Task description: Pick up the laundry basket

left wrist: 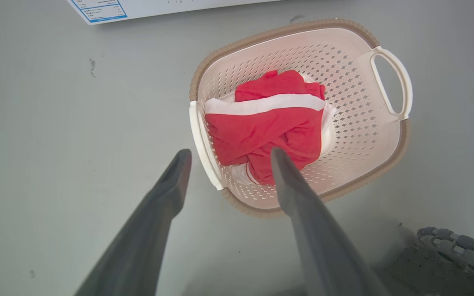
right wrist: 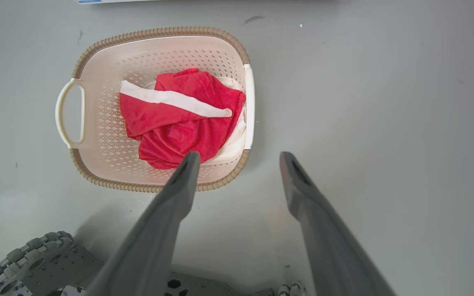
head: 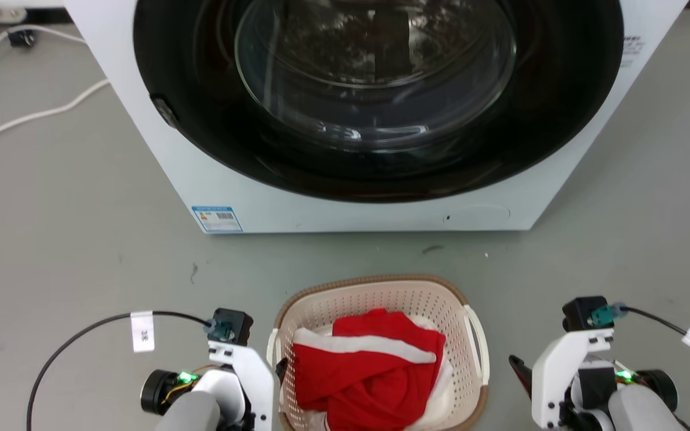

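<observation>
The laundry basket point(head: 378, 296) will come up level with its handles staying fixed when I lift, because the white side handles point(head: 482, 348) run straight into the basket's brown rim.
The laundry basket point(head: 375, 281) stands on the grey floor in front of the washer: cream perforated walls, brown rim, white side handles. A red garment with a white stripe point(head: 369, 371) lies in it. My left gripper point(left wrist: 229, 156) is open above the basket's near handle point(left wrist: 204, 144), one finger over the floor and the other over the garment. My right gripper point(right wrist: 240, 158) is open too, above the floor just beside the opposite handle point(right wrist: 248, 107). In the head view the two wrists flank the basket. Neither gripper holds anything.
The white washing machine point(head: 249, 197), its dark round door point(head: 375, 90) shut, stands close behind the basket. White cables point(head: 33, 114) run over the floor at the far left. Black cables trail from both wrists. The robot's base point(right wrist: 27, 259) sits just in front of the basket.
</observation>
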Available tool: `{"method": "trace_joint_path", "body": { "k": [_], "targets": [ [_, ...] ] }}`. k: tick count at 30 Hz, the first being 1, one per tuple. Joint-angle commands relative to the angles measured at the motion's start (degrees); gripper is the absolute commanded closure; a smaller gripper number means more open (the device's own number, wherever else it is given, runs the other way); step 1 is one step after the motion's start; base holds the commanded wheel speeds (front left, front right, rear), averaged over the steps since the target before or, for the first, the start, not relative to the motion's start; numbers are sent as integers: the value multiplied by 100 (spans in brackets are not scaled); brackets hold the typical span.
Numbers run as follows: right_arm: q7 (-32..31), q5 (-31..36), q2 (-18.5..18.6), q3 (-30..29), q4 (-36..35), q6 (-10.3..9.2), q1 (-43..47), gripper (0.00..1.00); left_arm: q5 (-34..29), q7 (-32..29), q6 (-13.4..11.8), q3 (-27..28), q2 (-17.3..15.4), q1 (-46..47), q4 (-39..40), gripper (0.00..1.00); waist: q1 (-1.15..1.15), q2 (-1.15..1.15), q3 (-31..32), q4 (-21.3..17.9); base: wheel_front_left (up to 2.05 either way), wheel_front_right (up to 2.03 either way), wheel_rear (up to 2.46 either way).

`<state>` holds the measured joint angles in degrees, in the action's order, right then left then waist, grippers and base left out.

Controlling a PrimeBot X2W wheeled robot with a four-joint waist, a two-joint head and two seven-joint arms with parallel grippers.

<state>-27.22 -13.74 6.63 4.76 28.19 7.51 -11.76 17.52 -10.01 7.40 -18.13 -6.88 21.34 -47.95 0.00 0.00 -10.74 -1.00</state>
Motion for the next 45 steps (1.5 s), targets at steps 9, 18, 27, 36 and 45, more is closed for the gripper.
{"method": "trace_joint_path", "body": {
  "k": [9, 18, 27, 36, 45],
  "targets": [
    [575, -55, -95, 346, 1350, -4, -1160, 0, 467, 30, 9, -329, -61, 871, -826, 0, 0, 0, -949, -115, 0, 0, 0],
    [1008, -123, -203, 538, 2333, -4, -1961, 0, 831, -33, 10, -626, -176, 1429, -1318, 0, 0, 0, -1517, -248, 0, 0, 0],
    [1354, -321, -298, 844, 3117, -4, -2733, 0, 1236, -41, 10, -955, -339, 1961, -1577, 0, 0, 0, -2151, -354, 0, 0, 0],
    [1568, -536, -362, 1176, 3616, -4, -3268, 0, 1492, -43, 10, -1202, -453, 2405, -1836, 0, 0, 0, -2683, -386, 0, 0, 0],
    [1660, -1009, -385, 1540, 3804, -4, -3536, 0, 1673, -96, 10, -1410, -507, 2655, -2057, 0, 0, 0, -2987, -426, 0, 0, 0]
  ]
}}
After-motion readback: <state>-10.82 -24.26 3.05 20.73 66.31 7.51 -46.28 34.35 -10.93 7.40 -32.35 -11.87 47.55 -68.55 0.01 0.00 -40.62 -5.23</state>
